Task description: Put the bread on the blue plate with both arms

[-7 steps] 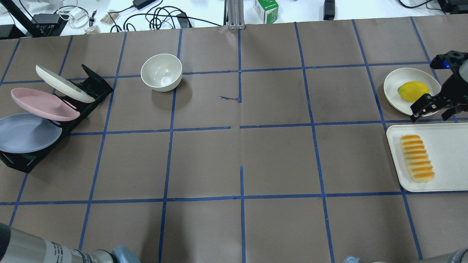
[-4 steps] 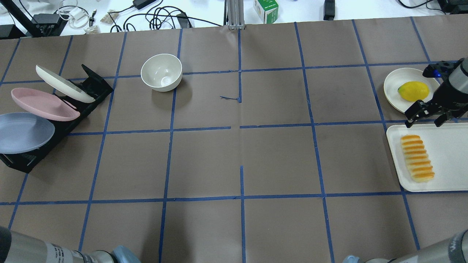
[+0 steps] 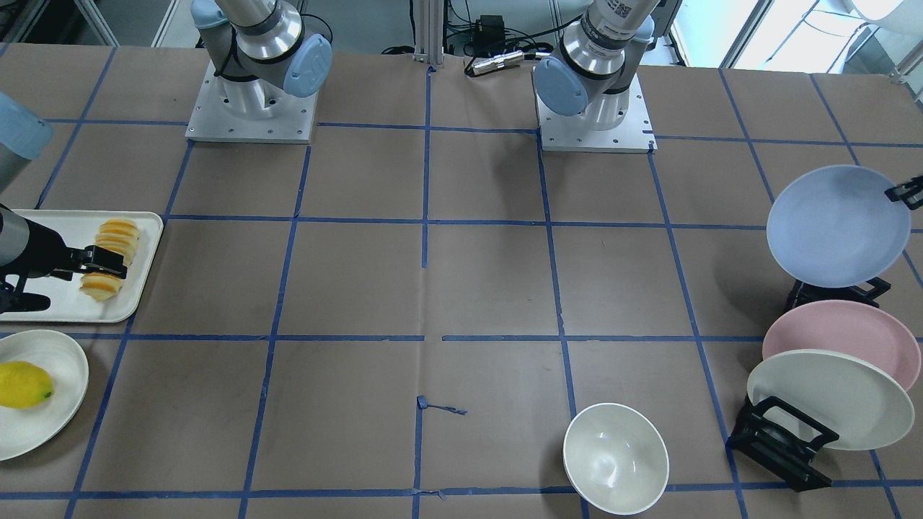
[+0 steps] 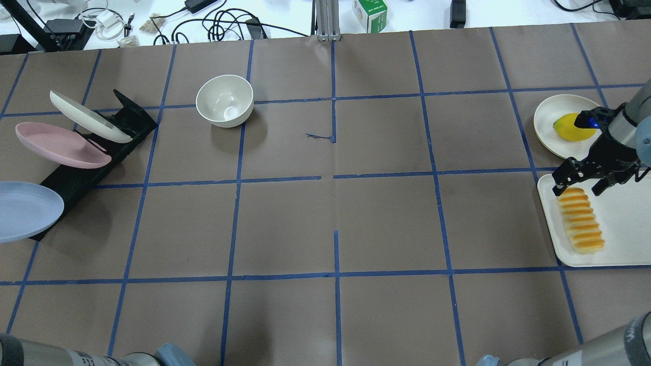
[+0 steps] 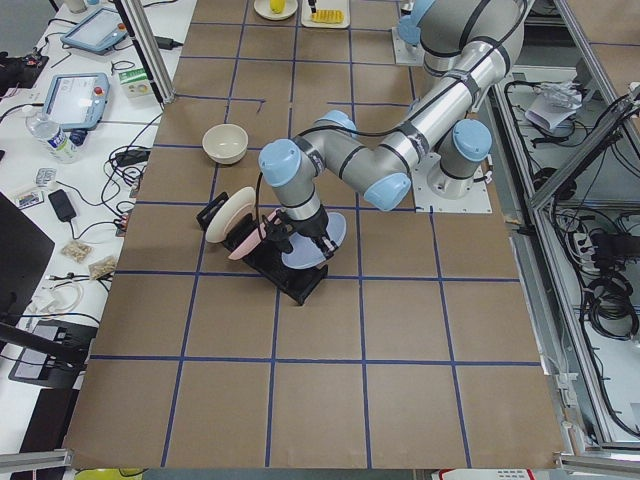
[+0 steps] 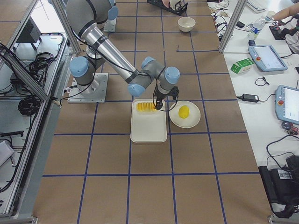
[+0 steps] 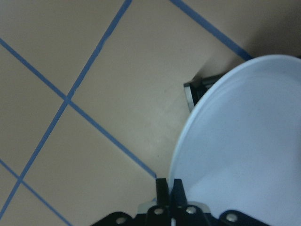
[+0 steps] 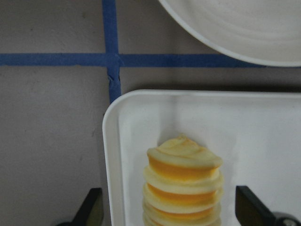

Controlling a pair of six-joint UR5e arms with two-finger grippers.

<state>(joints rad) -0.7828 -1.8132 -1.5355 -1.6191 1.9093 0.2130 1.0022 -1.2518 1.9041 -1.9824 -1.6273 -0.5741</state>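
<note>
The blue plate hangs tilted [image 3: 837,226] a long way from the bread, so the robot's left gripper should set the plate down flat in the open middle [image 3: 420,330] before the right gripper brings bread.
The bread [image 4: 580,226] lies on a white tray [image 4: 623,229] at the right edge. My right gripper [image 4: 580,185] is open and hovers over the bread's far end; in the right wrist view the bread [image 8: 183,188] sits between the two spread fingers [image 8: 91,209]. The blue plate [image 4: 25,211] is at the left edge, tilted and lifted off the front of the black rack [image 4: 81,175]. My left gripper [image 7: 169,186] is shut on the blue plate's rim [image 7: 244,141]. It is outside the overhead view and barely shows in the front view [image 3: 905,193].
A pink plate [image 4: 61,145] and a cream-white plate [image 4: 89,117] lean in the rack. A white bowl [image 4: 224,100] stands at the back left. A lemon [image 4: 567,127] lies on a cream plate [image 4: 546,122] just behind the tray.
My left gripper has lifted the blue plate up off its rack slot. My right gripper has moved from beside the lemon plate to above the bread's far end.
</note>
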